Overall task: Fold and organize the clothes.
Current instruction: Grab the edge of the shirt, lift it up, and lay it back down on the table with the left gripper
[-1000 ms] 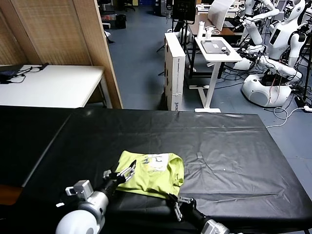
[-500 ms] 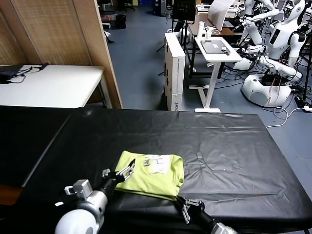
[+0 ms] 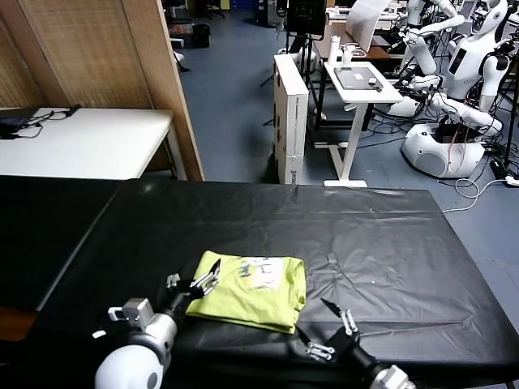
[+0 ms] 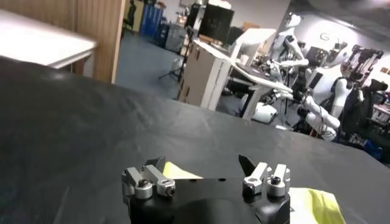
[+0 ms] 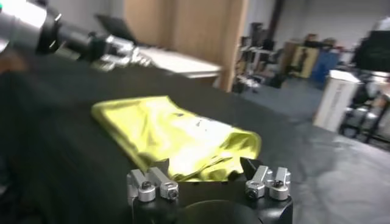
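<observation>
The clothes (image 3: pixel 247 297) are in a small rectangle with folded edges stacked together (image 3: pixel 298 308). They will turn over in one piece and stay folded when I flip them.
The clothes, one lime yellow-green T-shirt (image 3: pixel 251 285), lie folded into a small rectangle on the black table (image 3: pixel 389 243), with the white print (image 3: pixel 261 266) facing up. My left gripper (image 3: pixel 193 280) is open at the shirt's left edge, with a corner of the cloth (image 4: pixel 178 172) between its spread fingers but not pinched. My right gripper (image 3: pixel 331 331) stands open above the table, just off the shirt's near right corner, and holds nothing. In the right wrist view the shirt (image 5: pixel 173 131) lies in front of the right gripper (image 5: pixel 204 165). The left gripper (image 4: pixel 202 164) shows open in its own view.
The table's near edge runs just under both arms. Beyond its far edge are a white table (image 3: pixel 89 142), a wooden partition (image 3: pixel 158 73), a tall cardboard box (image 3: pixel 290 113), a white desk (image 3: pixel 361 81) and parked white robots (image 3: pixel 454 97).
My right gripper opened, let go of the shirt's near edge and drew back to the right. The shirt settled flatter. My left gripper shifted slightly along the shirt's left edge.
</observation>
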`<action>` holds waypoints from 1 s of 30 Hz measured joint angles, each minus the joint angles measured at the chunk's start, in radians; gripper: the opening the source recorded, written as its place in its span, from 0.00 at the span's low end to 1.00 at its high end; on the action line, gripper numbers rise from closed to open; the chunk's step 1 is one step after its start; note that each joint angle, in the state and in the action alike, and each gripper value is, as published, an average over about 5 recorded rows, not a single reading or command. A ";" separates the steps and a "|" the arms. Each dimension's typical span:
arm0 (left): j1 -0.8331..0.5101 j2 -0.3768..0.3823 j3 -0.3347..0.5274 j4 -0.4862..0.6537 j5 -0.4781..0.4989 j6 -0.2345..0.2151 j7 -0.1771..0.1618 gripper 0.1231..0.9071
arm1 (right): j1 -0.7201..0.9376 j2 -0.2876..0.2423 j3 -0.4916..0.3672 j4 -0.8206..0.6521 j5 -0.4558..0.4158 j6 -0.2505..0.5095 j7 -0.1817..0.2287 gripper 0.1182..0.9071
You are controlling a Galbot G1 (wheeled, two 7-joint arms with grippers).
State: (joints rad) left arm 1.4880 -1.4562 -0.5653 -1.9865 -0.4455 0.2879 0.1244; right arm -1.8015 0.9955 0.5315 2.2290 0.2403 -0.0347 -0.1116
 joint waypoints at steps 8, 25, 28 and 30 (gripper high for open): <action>0.003 -0.005 -0.005 0.017 -0.052 0.004 0.003 1.00 | 0.006 0.001 -0.005 0.000 -0.005 -0.002 0.000 1.00; -0.011 -0.029 -0.001 0.063 -0.119 0.005 0.002 0.92 | 0.006 0.014 -0.008 0.005 -0.021 -0.003 0.001 1.00; -0.007 -0.034 0.000 0.060 -0.121 0.006 0.002 0.73 | 0.010 0.013 -0.011 0.002 -0.025 -0.003 0.002 1.00; -0.004 -0.036 0.000 0.059 -0.124 0.007 0.001 0.56 | 0.010 0.013 -0.012 0.001 -0.028 -0.003 0.003 1.00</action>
State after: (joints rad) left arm 1.4837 -1.4920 -0.5649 -1.9271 -0.5698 0.2950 0.1255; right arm -1.7913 1.0089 0.5194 2.2296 0.2126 -0.0376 -0.1089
